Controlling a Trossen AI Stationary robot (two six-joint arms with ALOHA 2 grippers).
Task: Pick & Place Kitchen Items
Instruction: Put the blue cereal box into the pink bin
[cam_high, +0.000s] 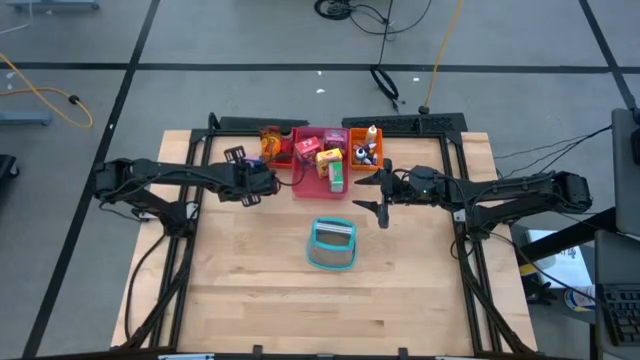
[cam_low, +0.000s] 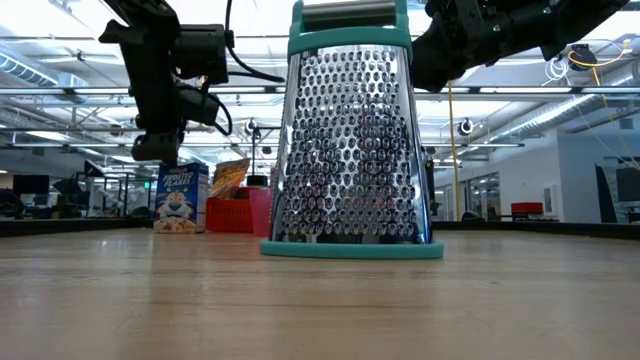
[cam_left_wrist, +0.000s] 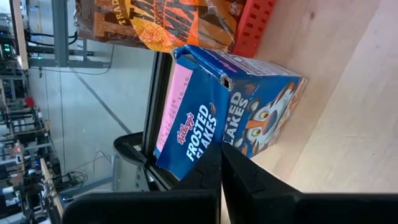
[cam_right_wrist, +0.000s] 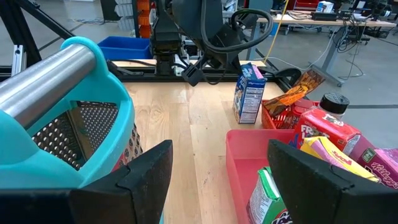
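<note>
My left gripper should open and go around both sides of the carton (cam_low: 179, 203) before it lifts the carton toward the pink tray, because it is closed short of the blue carton's top (cam_left_wrist: 194, 117).
A blue cereal carton (cam_left_wrist: 236, 118) stands upright on the table beside the red tray (cam_right_wrist: 277, 115). My left gripper (cam_left_wrist: 221, 165) is shut, slanting down, just short of the carton's top. The right wrist view shows a gap between my left gripper (cam_right_wrist: 191, 76) and the carton (cam_right_wrist: 249, 93). More cartons lie in the pink tray (cam_right_wrist: 242, 162), among them a green one (cam_right_wrist: 267, 199). An orange bag (cam_left_wrist: 161, 25) sticks out of the red tray. My right gripper (cam_high: 385, 195) hangs open above the table, between the pink tray and a teal grater (cam_high: 332, 245).
The teal-framed box grater (cam_low: 350, 140) stands upright on its base mid-table. Red (cam_high: 283, 155), pink (cam_high: 310, 185) and orange (cam_high: 365, 165) trays line the far edge, filled with small items. The near half of the wooden table is bare.
</note>
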